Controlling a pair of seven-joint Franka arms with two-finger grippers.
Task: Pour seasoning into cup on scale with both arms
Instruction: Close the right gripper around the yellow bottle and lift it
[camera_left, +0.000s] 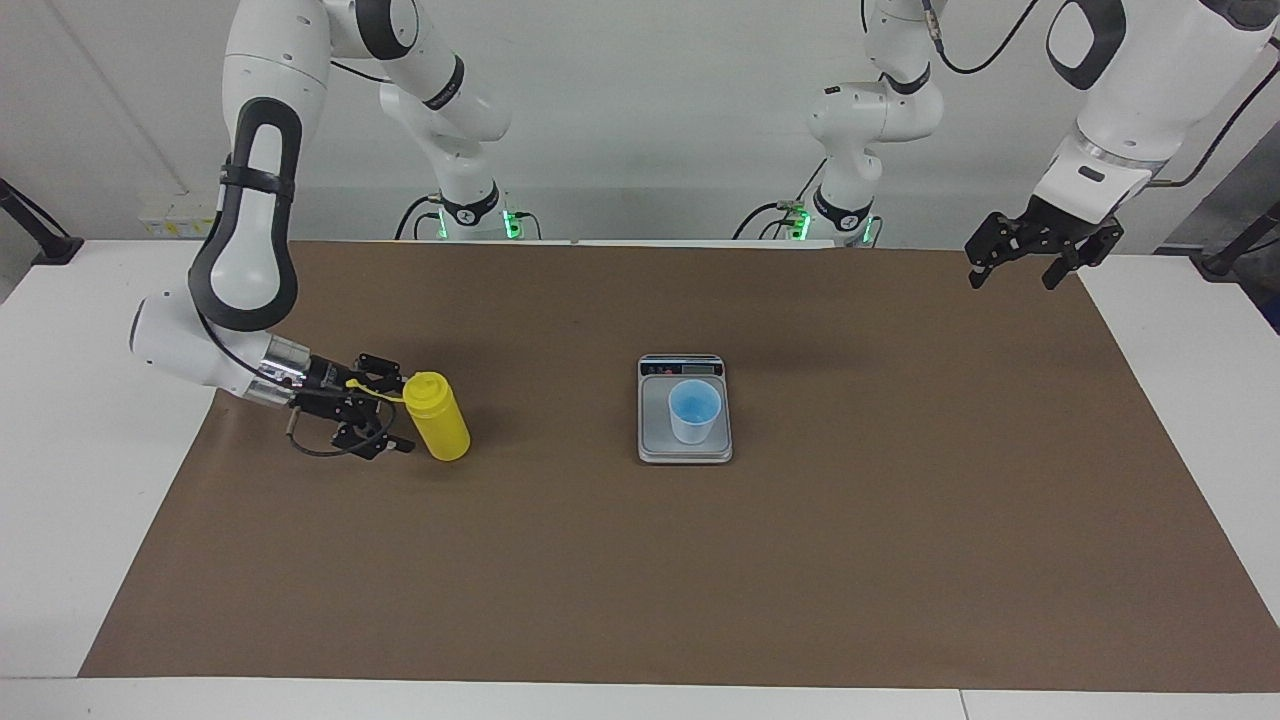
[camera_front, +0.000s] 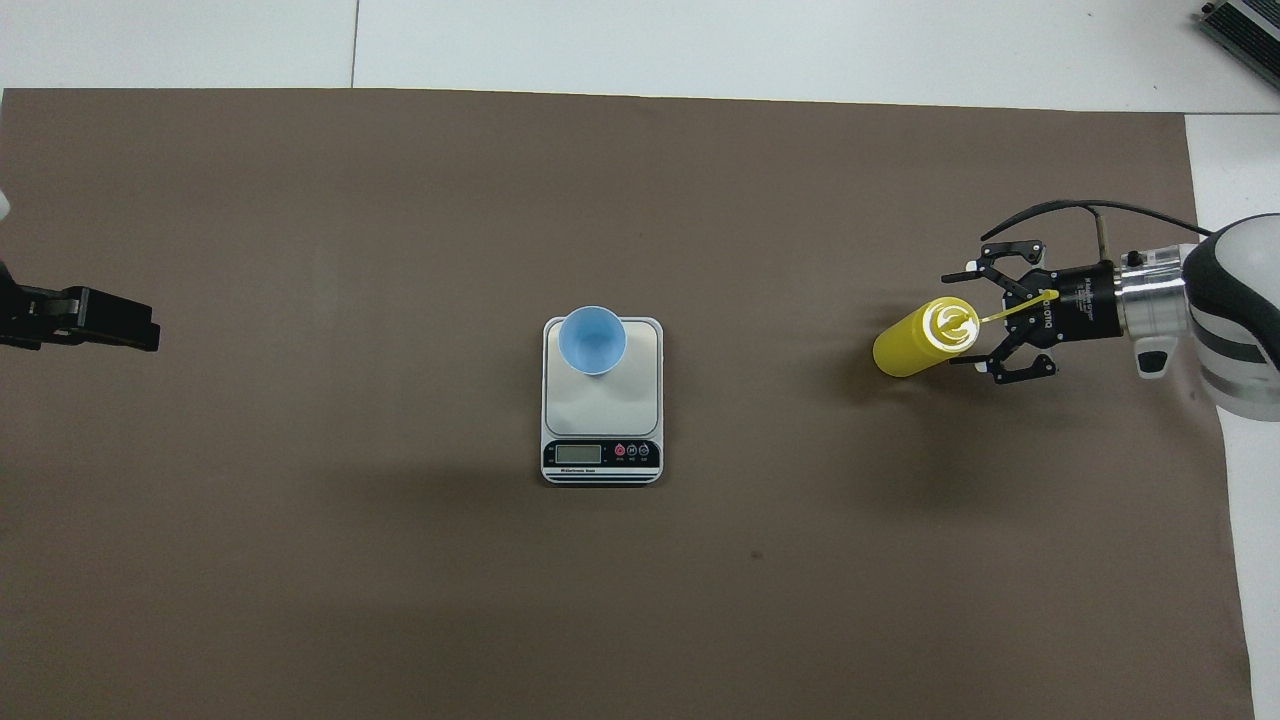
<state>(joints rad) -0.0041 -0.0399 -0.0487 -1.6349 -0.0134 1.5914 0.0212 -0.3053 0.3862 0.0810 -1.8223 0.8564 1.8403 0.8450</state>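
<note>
The loose cap (camera_front: 1048, 295) should stay attached and come along when I tip the yellow seasoning bottle, because the cap strap (camera_front: 1014, 310) is joined to the bottle's top.
The yellow seasoning bottle (camera_left: 437, 418) (camera_front: 910, 345) stands upright on the brown mat toward the right arm's end of the table, its cap strap pointing at my right gripper. My right gripper (camera_left: 400, 408) (camera_front: 962, 320) is low beside the bottle and open. Its fingertips reach either side of the bottle's top without closing on it. The light-blue cup (camera_left: 694, 410) (camera_front: 592, 340) stands on the grey scale (camera_left: 685, 452) (camera_front: 610, 400) at mid-table. The scale's display strip is at the end nearer the robots. My left gripper (camera_left: 1040, 262) (camera_front: 100, 320) hangs open over the mat's edge at the left arm's end, holding nothing.
A brown mat (camera_left: 640, 580) covers most of the white table (camera_left: 60, 450). Only the bottle and the scale with the cup stand on it. The arms' bases are at the robots' edge of the table.
</note>
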